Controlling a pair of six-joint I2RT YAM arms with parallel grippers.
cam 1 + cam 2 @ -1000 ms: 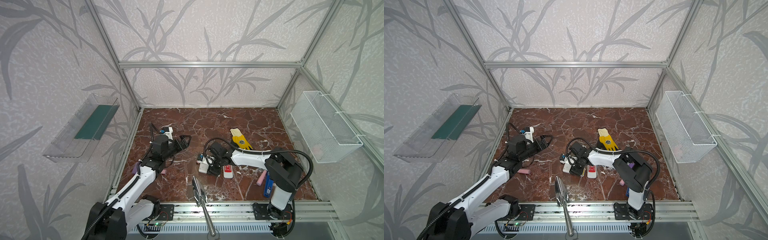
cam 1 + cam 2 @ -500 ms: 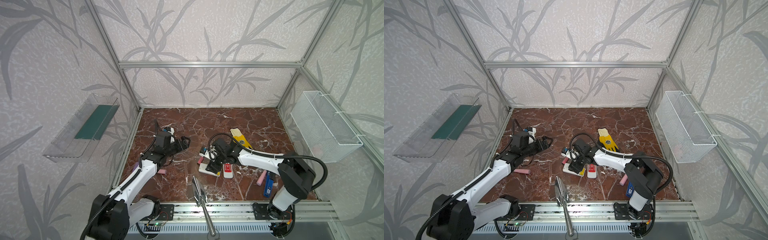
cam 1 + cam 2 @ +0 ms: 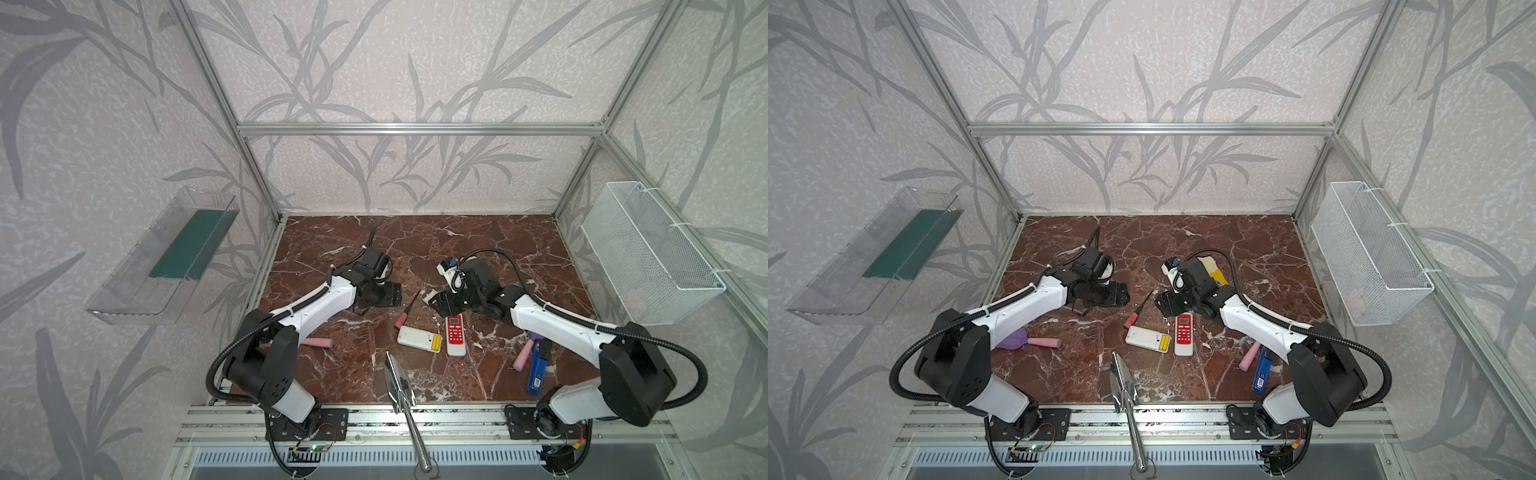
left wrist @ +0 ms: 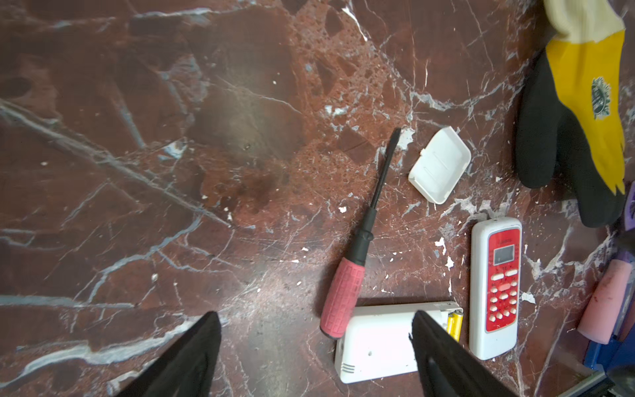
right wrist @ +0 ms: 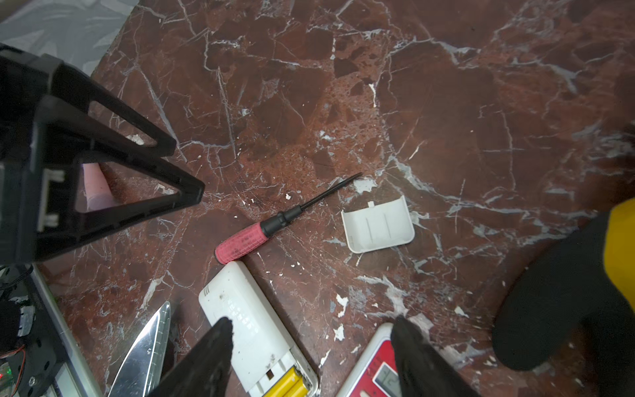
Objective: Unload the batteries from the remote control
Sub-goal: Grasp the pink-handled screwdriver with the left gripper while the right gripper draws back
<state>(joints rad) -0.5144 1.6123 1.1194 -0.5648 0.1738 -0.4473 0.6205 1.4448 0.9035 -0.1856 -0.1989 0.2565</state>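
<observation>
The pink-handled screwdriver [image 3: 401, 319] lies flat closer to my left gripper, so that gripper should raise it by its black collar [image 3: 407, 310] and pass its handle to my right gripper.
A white remote control [image 3: 415, 337] lies face down in both top views, its compartment open and two yellow batteries [image 3: 435, 342] still seated at its end [image 5: 292, 383]. Its white cover [image 4: 439, 165] lies loose on the floor, further from the front rail. A red-and-white remote [image 3: 456, 335] lies beside it. My left gripper [image 3: 390, 293] hovers open, left of and behind the white remote [image 4: 378, 340]. My right gripper [image 3: 440, 301] is open too, above the gap between the two remotes [image 5: 312, 321]. Neither holds anything.
A pink-handled screwdriver [image 3: 407, 311] touches the white remote's end. A metal trowel [image 3: 399, 382] lies at the front rail. Purple toy garden tools with pink handles, a blue tool [image 3: 537, 370] and a yellow-black glove [image 4: 584, 103] lie around. A wire basket [image 3: 648, 253] hangs on the right wall.
My right gripper has drawn back from the white remote. The left gripper has moved right toward the middle, and its jaws have narrowed a little.
</observation>
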